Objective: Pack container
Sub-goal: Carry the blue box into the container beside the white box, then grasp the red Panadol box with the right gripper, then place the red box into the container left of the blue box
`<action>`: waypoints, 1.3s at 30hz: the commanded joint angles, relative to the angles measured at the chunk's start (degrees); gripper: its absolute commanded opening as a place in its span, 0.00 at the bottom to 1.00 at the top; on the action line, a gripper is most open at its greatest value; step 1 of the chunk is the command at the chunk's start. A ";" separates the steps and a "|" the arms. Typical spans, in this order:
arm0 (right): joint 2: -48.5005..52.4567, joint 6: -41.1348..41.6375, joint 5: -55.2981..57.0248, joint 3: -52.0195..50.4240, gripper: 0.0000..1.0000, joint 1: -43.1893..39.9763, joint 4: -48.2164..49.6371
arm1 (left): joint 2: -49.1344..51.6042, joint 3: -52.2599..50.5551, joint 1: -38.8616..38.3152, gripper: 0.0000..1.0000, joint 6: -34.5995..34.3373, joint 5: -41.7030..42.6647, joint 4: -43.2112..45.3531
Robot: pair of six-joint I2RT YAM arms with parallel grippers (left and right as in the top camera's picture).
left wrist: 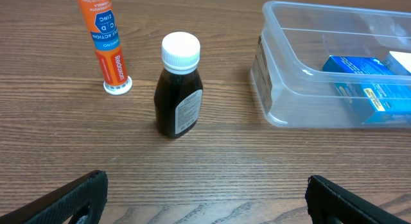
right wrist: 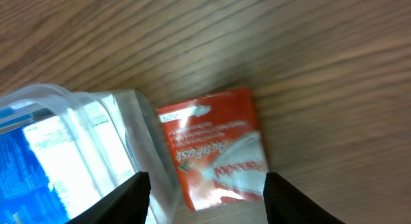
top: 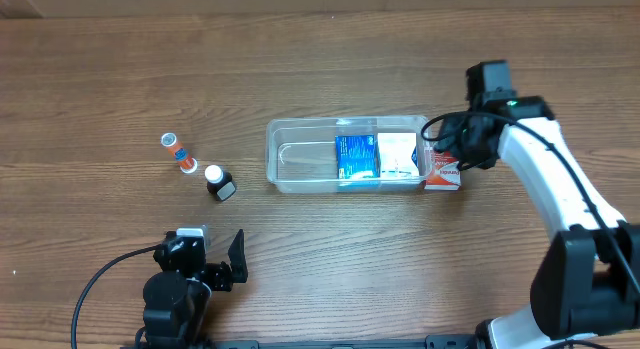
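I should widen my right gripper, since the red and white box (top: 442, 171) against the container's end spans its opening, before lifting the box into the container's empty space (top: 306, 160).
The clear container (top: 300, 159) lies mid-table and holds a blue box (top: 356, 157) and a white box (top: 397, 155). A red and white box (top: 443, 175) lies on the table against the container's right end; it also shows in the right wrist view (right wrist: 215, 144). My right gripper (right wrist: 207, 195) is open just above this red box, one finger over the container's corner (right wrist: 131, 121). A dark bottle with a white cap (left wrist: 178, 89) and an orange tube (left wrist: 106, 41) stand left of the container (left wrist: 289, 89). My left gripper (left wrist: 205, 198) is open and empty near the front edge.
Bare wooden table lies all round the objects. The left arm (top: 185, 279) rests at the front left. The right arm (top: 545, 179) reaches in from the right.
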 commanded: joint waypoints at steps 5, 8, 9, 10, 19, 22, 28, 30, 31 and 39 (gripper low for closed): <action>0.31 -6.49 -1.11 -1.99 0.72 1.14 1.14 | -0.46 -0.17 -0.28 1.00 1.05 0.17 0.20; 0.46 -6.47 1.51 -2.05 0.95 -0.90 1.70 | -0.46 -0.17 -0.28 1.00 1.05 0.17 0.20; 0.83 -6.56 1.29 -2.12 0.97 -0.94 1.95 | -0.46 -0.17 -0.28 1.00 1.05 0.17 0.20; 1.73 -6.54 1.22 -2.12 0.96 -0.79 2.12 | -0.46 -0.17 -0.28 1.00 1.05 0.17 0.20; 8.79 -6.29 -0.66 -2.71 0.88 -0.33 4.85 | -0.46 -0.17 -0.28 1.00 1.05 0.17 0.20; 8.90 -5.79 1.57 -6.58 0.79 -0.55 8.09 | -0.46 -0.17 -0.28 1.00 1.05 0.17 0.22; 4.83 -3.48 3.80 -0.33 0.74 -2.99 -0.81 | -0.46 -0.17 -0.28 1.00 1.05 0.17 0.20; -0.46 -3.32 2.56 4.74 0.73 -2.21 -5.18 | -0.46 -0.17 -0.28 1.00 1.05 0.17 0.22; -4.26 -3.34 0.26 7.19 0.72 -0.63 -6.80 | -0.46 -0.17 -0.28 1.00 1.05 0.17 0.22; -7.61 4.02 7.15 8.85 0.71 27.10 6.86 | -0.46 -0.17 -0.28 1.00 1.05 0.17 0.20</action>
